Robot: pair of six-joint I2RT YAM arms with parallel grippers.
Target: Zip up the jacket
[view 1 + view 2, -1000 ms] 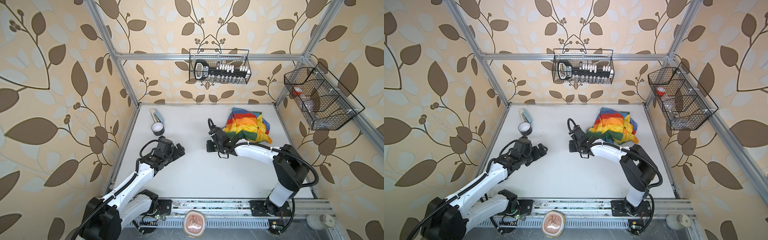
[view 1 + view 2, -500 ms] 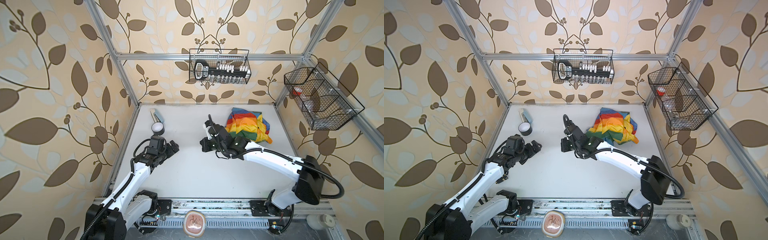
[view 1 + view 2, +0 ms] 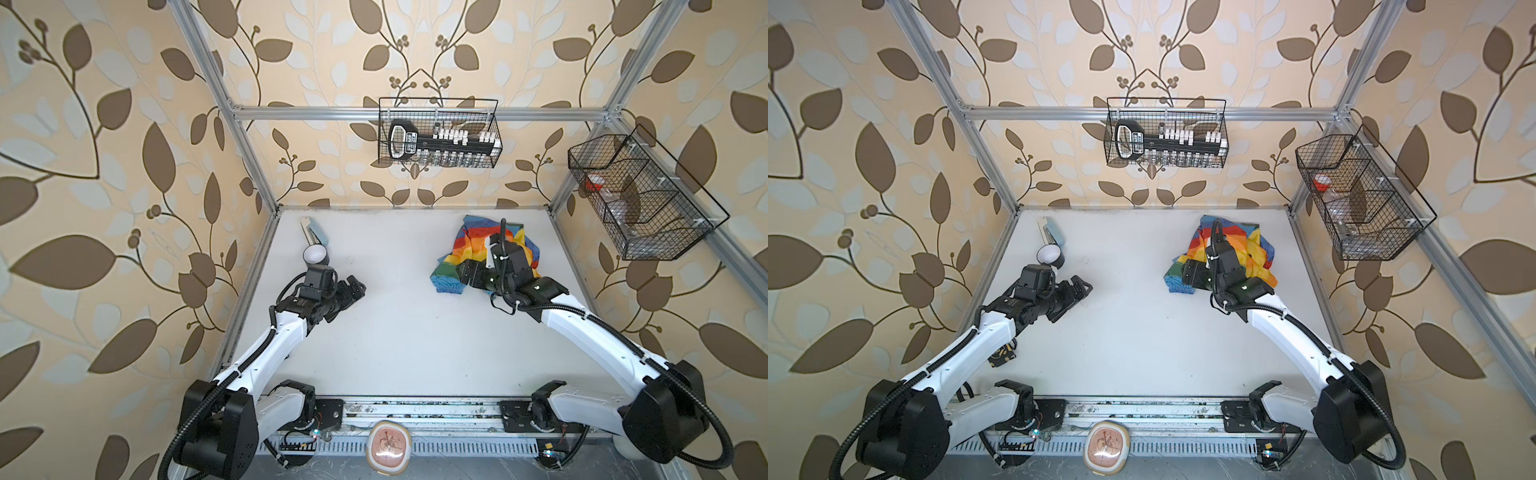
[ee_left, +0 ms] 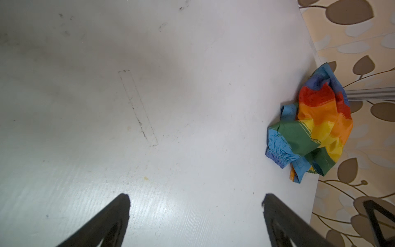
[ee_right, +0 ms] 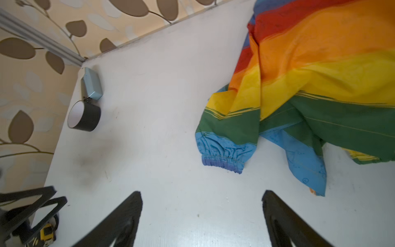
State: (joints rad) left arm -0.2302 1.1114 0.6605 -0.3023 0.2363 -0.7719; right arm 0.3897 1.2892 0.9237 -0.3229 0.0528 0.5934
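Note:
The jacket [image 5: 325,70] will come along and trail out long when I pull the blue cuff, because the sleeve runs in loose folds [image 5: 243,102] into the crumpled heap.
The jacket [image 3: 473,239] [image 3: 1256,249] lies crumpled at the back right of the white table in both top views, its rainbow stripes showing and its zipper hidden in the folds. One blue elastic cuff [image 5: 222,158] points toward the table's middle. My right gripper [image 3: 463,270] [image 5: 201,194] hovers open over the jacket's left edge, just short of the cuff, with only bare table between its fingers. My left gripper [image 3: 357,286] [image 4: 195,198] is open and empty over the left part of the table; from there the jacket [image 4: 316,126] is far off near the wall.
A black mug with a white inside [image 3: 316,254] and a grey-blue box [image 3: 318,235] sit at the back left by the wall. Wire baskets hang on the back wall [image 3: 438,133] and the right wall [image 3: 640,199]. A small yellow-black item [image 3: 1003,355] lies under the left arm.
The right gripper was shut and now stands open. It has moved right from the table's middle onto the jacket's edge. The left gripper has barely shifted.

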